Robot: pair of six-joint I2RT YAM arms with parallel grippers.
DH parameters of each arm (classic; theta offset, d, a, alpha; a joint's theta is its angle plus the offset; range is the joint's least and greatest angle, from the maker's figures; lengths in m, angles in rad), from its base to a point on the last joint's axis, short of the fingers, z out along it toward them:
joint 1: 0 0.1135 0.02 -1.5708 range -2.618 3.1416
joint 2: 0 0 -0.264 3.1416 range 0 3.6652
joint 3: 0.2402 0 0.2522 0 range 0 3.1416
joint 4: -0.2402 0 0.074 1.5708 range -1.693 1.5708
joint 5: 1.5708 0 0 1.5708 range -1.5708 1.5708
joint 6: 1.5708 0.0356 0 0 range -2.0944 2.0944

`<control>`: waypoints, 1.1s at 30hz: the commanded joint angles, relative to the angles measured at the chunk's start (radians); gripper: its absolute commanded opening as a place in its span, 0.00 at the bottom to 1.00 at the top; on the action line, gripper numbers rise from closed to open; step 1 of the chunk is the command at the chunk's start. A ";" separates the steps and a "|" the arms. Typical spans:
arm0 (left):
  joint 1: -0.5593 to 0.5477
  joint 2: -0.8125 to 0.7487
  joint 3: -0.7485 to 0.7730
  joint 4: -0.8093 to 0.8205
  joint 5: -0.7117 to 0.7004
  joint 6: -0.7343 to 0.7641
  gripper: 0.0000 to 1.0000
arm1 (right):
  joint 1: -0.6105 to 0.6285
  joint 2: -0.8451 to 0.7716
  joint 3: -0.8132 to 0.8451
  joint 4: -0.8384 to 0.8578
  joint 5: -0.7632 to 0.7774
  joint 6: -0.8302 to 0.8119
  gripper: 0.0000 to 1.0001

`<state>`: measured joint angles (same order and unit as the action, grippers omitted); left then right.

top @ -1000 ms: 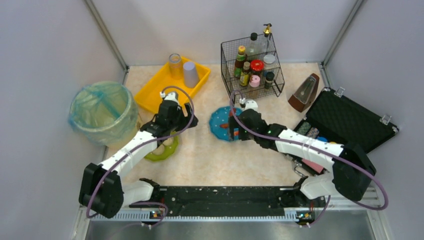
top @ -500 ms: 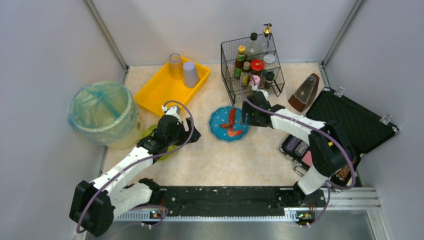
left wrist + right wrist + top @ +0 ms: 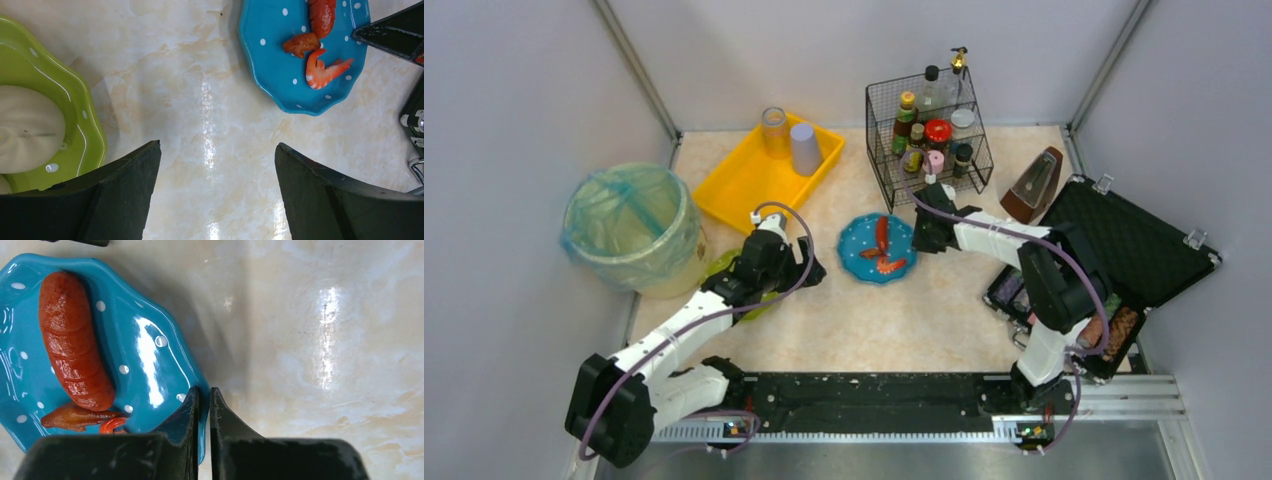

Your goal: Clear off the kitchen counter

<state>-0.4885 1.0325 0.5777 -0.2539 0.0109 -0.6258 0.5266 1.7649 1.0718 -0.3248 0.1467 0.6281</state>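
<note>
My right gripper is holding the blue plate's rim far from the bin (image 3: 912,253), so my left gripper should take hold of the blue plate's opposite rim (image 3: 841,252).
On the beige kitchen counter (image 3: 874,320) lies a blue dotted plate (image 3: 856,245) carrying a sausage (image 3: 72,335) and a shrimp (image 3: 325,72). My right gripper (image 3: 916,235) is at the plate's right edge. In the right wrist view the right gripper (image 3: 203,390) is shut on the blue plate's (image 3: 145,365) rim, one finger over the rim and one outside it. My left gripper (image 3: 218,145) hangs open above bare counter, between the blue plate (image 3: 270,55) and a green plate (image 3: 85,120) that holds a white bun (image 3: 25,130).
A yellow tray (image 3: 734,185) with a glass and a grey cup stands at the back left. A lined bin (image 3: 629,225) is at the far left. A wire rack of bottles (image 3: 929,135), a metronome (image 3: 1034,185) and an open black case (image 3: 1124,240) fill the right.
The right gripper went from open above the blue plate to the plate's right edge and shut on its rim. The left arm shifted slightly toward me and stayed open.
</note>
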 commanded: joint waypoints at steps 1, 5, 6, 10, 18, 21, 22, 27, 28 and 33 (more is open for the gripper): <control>-0.005 0.004 0.023 0.056 0.002 0.004 0.88 | 0.000 -0.050 -0.061 0.010 -0.054 -0.008 0.00; -0.004 0.000 0.020 0.065 0.000 -0.007 0.88 | 0.002 -0.140 -0.154 0.015 -0.100 -0.017 0.00; -0.004 0.000 0.019 0.069 0.000 -0.009 0.88 | 0.005 -0.162 -0.180 0.014 -0.108 -0.020 0.00; -0.006 0.011 0.020 0.080 0.013 -0.017 0.88 | 0.029 -0.257 -0.264 -0.010 -0.124 -0.030 0.00; -0.017 0.041 0.030 0.108 0.051 -0.049 0.87 | 0.058 -0.292 -0.304 -0.033 -0.115 -0.032 0.10; -0.026 0.040 0.029 0.112 0.054 -0.062 0.87 | 0.061 -0.287 -0.305 -0.035 -0.127 -0.031 0.22; -0.028 0.040 0.030 0.113 0.054 -0.065 0.87 | 0.063 -0.283 -0.304 -0.036 -0.127 -0.031 0.24; -0.041 0.052 0.029 0.123 0.058 -0.073 0.87 | 0.079 -0.244 -0.293 -0.048 -0.130 -0.028 0.26; -0.043 0.055 0.030 0.127 0.060 -0.076 0.87 | 0.084 -0.235 -0.292 -0.050 -0.128 -0.029 0.26; -0.052 0.067 0.029 0.141 0.072 -0.085 0.87 | 0.087 -0.203 -0.286 -0.041 -0.141 -0.029 0.20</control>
<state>-0.5312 1.0927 0.5777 -0.1745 0.0647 -0.6926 0.5949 1.5108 0.7807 -0.3386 0.0139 0.6113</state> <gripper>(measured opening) 0.873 0.231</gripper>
